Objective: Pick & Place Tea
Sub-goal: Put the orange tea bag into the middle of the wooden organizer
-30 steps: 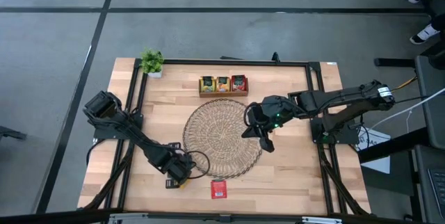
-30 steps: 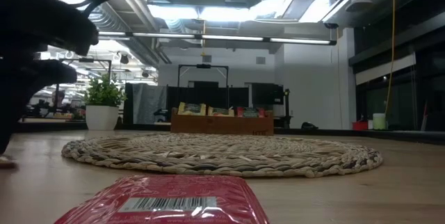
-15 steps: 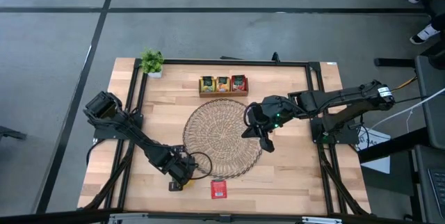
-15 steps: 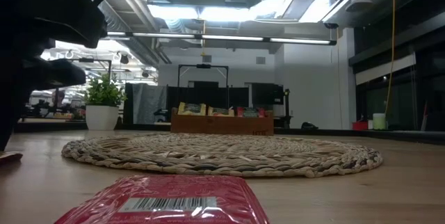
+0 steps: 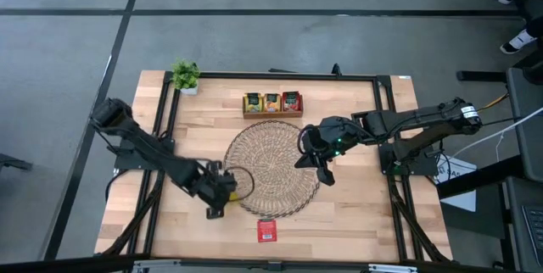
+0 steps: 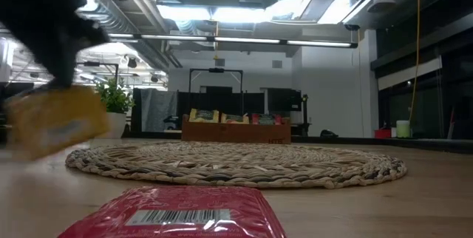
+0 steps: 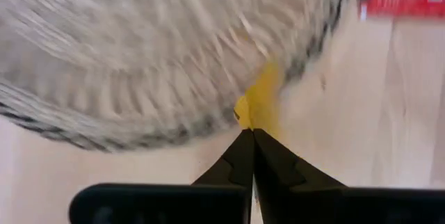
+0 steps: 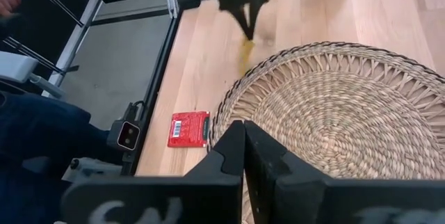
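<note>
The tilted yellow sachet (image 5: 233, 197) is held by one edge in my left gripper, so my right gripper should open and grab its free edge (image 7: 270, 74) above the mat before placing it.
My left gripper (image 5: 215, 208) hangs over the table beside the near-left rim of the round wicker mat (image 5: 271, 168), shut on a yellow tea sachet (image 7: 259, 99). The low view shows the sachet (image 6: 55, 120) blurred and off the wood. A red tea sachet (image 5: 266, 231) lies flat on the table near the front edge. My right gripper (image 5: 321, 174) hangs shut, holding nothing, above the mat's right part. More tea sachets stand in a wooden box (image 5: 272, 103) at the far side. My left gripper pinches the yellow sachet by one edge (image 7: 246, 117), between the tips of its two fingers. The fingers slant steeply down from above. The sachet hangs below them, tilted and lifted clear of the table, beside the mat's rim.
A small potted plant (image 5: 185, 75) stands at the far left corner. A black frame (image 5: 271, 75) runs along the table's edges. Bare wood lies to the left and right of the mat. A person in dark clothes (image 8: 35, 133) is beyond the table's near edge.
My left gripper has shut on the yellow sachet, which lay on the table by the mat's near-left rim. It has then risen and drawn a little toward the far edge. The sachet is now lifted clear of the wood.
</note>
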Available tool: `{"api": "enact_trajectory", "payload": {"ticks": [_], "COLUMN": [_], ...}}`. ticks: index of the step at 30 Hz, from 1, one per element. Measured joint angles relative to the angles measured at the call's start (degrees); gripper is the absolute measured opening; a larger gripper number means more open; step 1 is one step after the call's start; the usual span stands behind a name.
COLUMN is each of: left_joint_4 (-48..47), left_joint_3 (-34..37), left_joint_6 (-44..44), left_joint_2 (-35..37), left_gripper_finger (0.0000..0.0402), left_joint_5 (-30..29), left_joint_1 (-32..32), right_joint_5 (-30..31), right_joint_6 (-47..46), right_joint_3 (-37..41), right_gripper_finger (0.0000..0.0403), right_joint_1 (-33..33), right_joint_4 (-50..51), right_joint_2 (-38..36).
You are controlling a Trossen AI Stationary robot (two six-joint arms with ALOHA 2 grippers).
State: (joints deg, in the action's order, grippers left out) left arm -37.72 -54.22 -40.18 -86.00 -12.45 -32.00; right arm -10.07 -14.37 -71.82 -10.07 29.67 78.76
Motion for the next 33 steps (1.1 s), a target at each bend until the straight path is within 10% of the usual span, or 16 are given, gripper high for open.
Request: {"api": "enact_trajectory", "payload": {"ticks": [19,33], "left_joint_4": [8.64,22.19], "left_joint_3": [-0.04,-0.04], "left_joint_6": [11.20,19.42], "left_joint_2": [22.61,24.28], "left_gripper_finger": [0.0002,0.0002], "left_joint_5": [-14.95,-13.44], "left_joint_1": [15.89,17.93], "right_joint_5": [-0.02,-2.35], "right_joint_6": [-1.07,-6.48], "right_joint_3": [-0.01,-0.01], "right_gripper_finger": [0.0024,0.0182], "right_joint_1": [3.46,9.75], "right_joint_4": [-14.98,-15.76], "right_joint_2": [0.00,0.00]}}
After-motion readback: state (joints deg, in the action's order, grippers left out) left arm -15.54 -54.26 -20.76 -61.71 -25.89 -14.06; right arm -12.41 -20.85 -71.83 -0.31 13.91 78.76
